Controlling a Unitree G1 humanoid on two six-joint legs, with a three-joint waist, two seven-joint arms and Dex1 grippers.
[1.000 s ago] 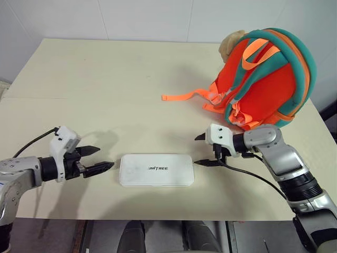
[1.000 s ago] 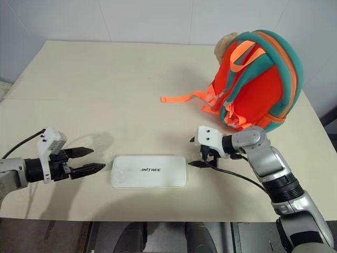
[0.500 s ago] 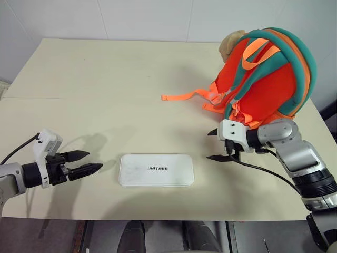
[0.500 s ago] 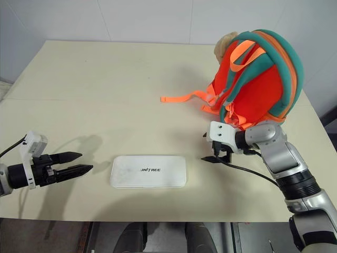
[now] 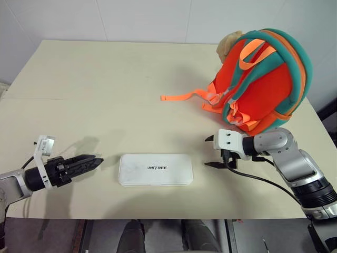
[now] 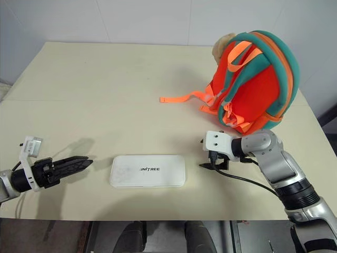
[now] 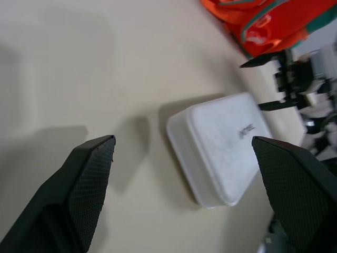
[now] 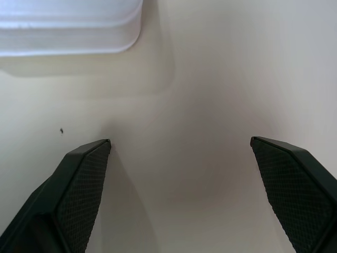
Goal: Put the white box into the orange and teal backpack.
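The white box's near end [image 5: 122, 169] is ahead of the open fingers of my left gripper, so I should keep moving in until they are around the white box's thickness [image 7: 196, 161], then close them.
The white box [image 5: 155, 169] lies flat near the table's front edge, its lettering facing up. My left gripper [image 5: 98, 161] hovers open just off the box's left end and points at it. My right gripper [image 5: 207, 152] is open a short way off the box's right end, one finger above the other. The orange and teal backpack [image 5: 263, 79] stands at the back right, behind the right gripper. From the left wrist, the box [image 7: 226, 153] lies ahead between my open fingers, with the right gripper [image 7: 251, 87] beyond it. The right wrist view shows a corner of the box [image 8: 68, 26].
A loose orange strap [image 5: 179, 96] trails left from the backpack across the cream table [image 5: 105, 89]. A tan plush bear [image 5: 230, 44] sits at the backpack's top left. The table's front edge [image 5: 158, 217] runs just below the box.
My left gripper has drawn back left from the box and rolled, so its fingers now line up. The right gripper has shifted a little right, away from the box.
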